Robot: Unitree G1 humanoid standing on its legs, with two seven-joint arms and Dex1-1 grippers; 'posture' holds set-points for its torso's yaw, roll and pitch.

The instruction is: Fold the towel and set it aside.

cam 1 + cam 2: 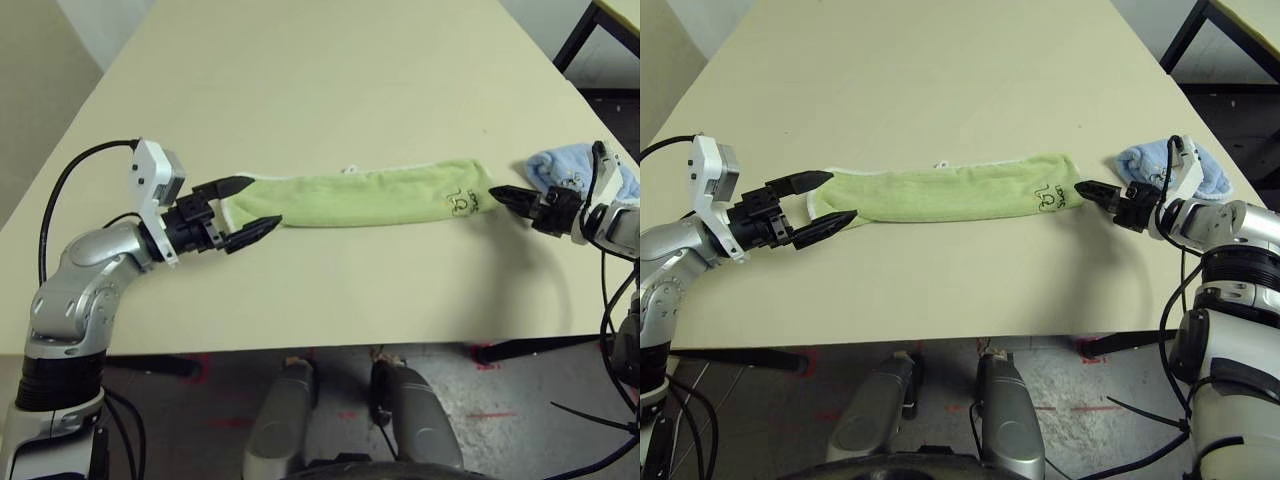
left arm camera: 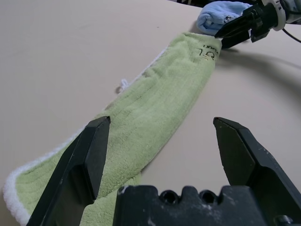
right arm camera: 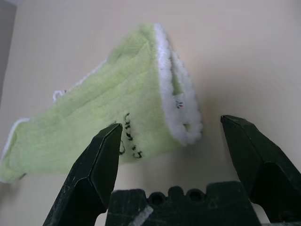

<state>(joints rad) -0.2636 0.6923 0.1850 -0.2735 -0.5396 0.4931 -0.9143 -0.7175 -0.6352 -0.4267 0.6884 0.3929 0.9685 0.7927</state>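
My gripper is set to carry the light green towel's end (image 1: 480, 188) across. Two white edges (image 3: 179, 92) lie one on top of the other at that end, so I expect both layers to fold over together when I carry it.
The light green towel (image 1: 370, 196) lies as a long folded strip across the table, white edging along its far side and a dark embroidered motif (image 1: 460, 200) near its right end. My left gripper (image 1: 262, 202) stands open at the strip's left end; one of its fingers (image 2: 94, 155) is over the cloth and the other is over bare table. My right gripper (image 1: 497, 195) is open just off the right end. From the right wrist, the white-edged folded end (image 3: 183, 106) lies ahead of that gripper's spread fingers. Neither gripper holds anything.
A small light blue towel (image 1: 572, 168) sits bunched at the table's right edge, just behind my right gripper. The cream table (image 1: 300, 80) stretches bare beyond the strip. Its front edge runs well in front of both grippers. A dark frame (image 1: 580, 35) stands past the far right corner.
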